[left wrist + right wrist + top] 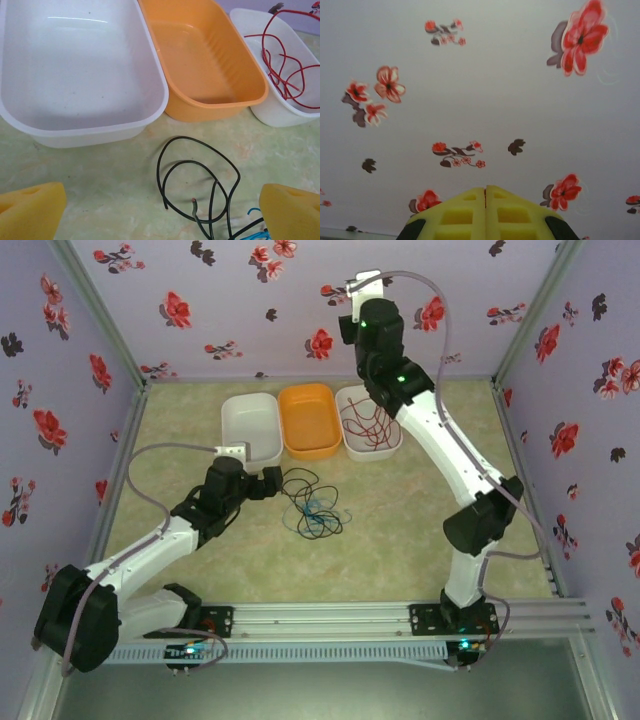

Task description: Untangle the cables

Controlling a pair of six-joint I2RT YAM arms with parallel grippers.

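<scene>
The red cable's loops (372, 429) are inside its white tray (353, 397), clear of the black cable, so the robot's right gripper keeps moving down and lets go of the held part there.
A tangle of black cable (312, 502) and light blue cable (316, 508) lies on the green table, just in front of the trays. My left gripper (270, 483) stands open at the tangle's left edge, holding nothing. In the left wrist view the black cable (200, 170) loops on the table between the yellow pads (32, 210), and a bit of blue cable (255, 232) shows by the right pad. Most of a red cable (365, 420) lies coiled in the right white tray (398, 445). My right gripper (485, 192) is shut on the red cable, raised high toward the flowered back wall.
Three trays stand in a row at the back: a white one (228, 435), an orange one (309, 453) and the white one with the red cable (285, 75). The first two hold nothing. Flowered walls close in the table on three sides.
</scene>
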